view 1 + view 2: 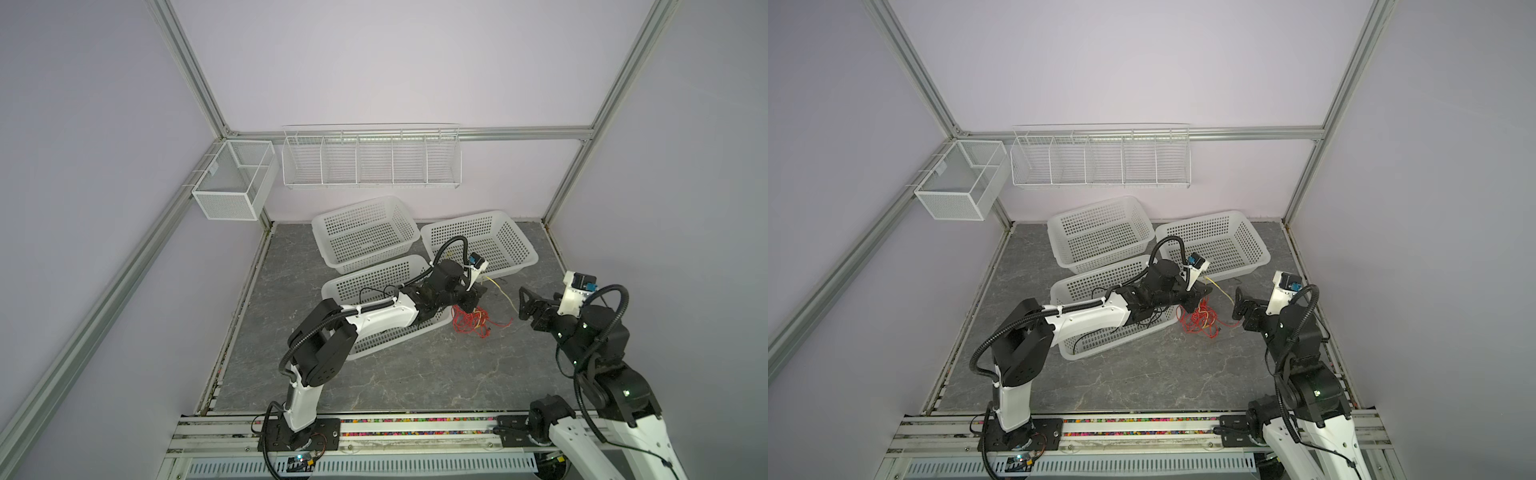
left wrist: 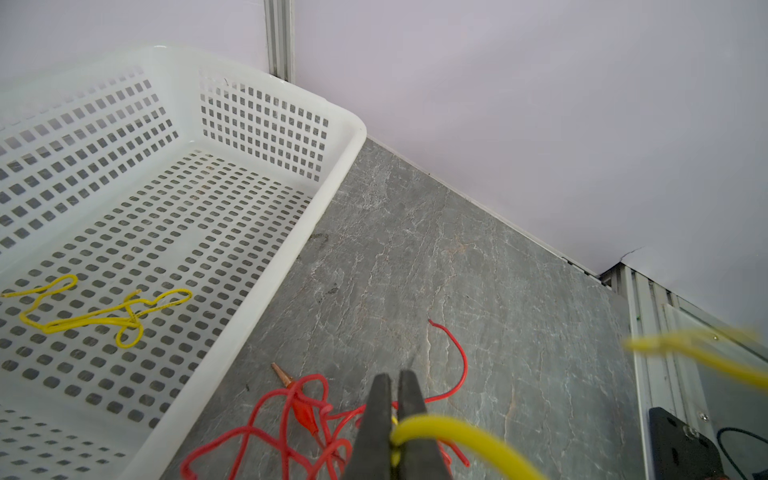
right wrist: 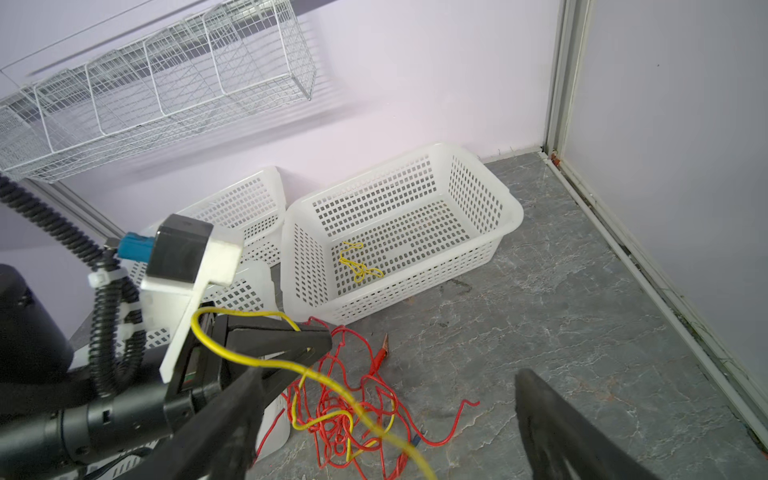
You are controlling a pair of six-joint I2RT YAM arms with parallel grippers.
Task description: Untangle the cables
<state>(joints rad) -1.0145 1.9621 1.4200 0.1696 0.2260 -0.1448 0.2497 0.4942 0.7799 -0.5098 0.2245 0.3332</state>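
The yellow cable in my left gripper weaves through the red tangle [image 3: 342, 416], so my right gripper should grab a red cable [image 3: 377, 371] and pull it from the yellow cable.
A crinkly red tangle of cables [image 1: 469, 323] [image 1: 1196, 323] lies on the grey floor, with yellow strands wound through it. My left gripper [image 2: 395, 384] [image 1: 469, 305] hangs just over the tangle, shut on a yellow cable [image 2: 440, 428]. That cable [image 1: 505, 296] [image 3: 249, 359] runs right and passes loosely between the fingers of my open right gripper [image 3: 390, 374] [image 1: 524, 303], which grips nothing. A separate yellow cable [image 3: 357, 266] [image 2: 104, 318] lies in the right rear basket [image 3: 511, 216]. A thin black cable [image 1: 1077, 340] shows in the front basket under my left arm.
Three white perforated baskets stand on the floor: rear left [image 1: 357, 205], rear right [image 1: 465, 218] and front [image 1: 332, 286], the last partly covered by my left arm. A wire shelf [image 1: 370, 158] hangs on the back wall and a mesh box [image 1: 232, 183] on the left wall.
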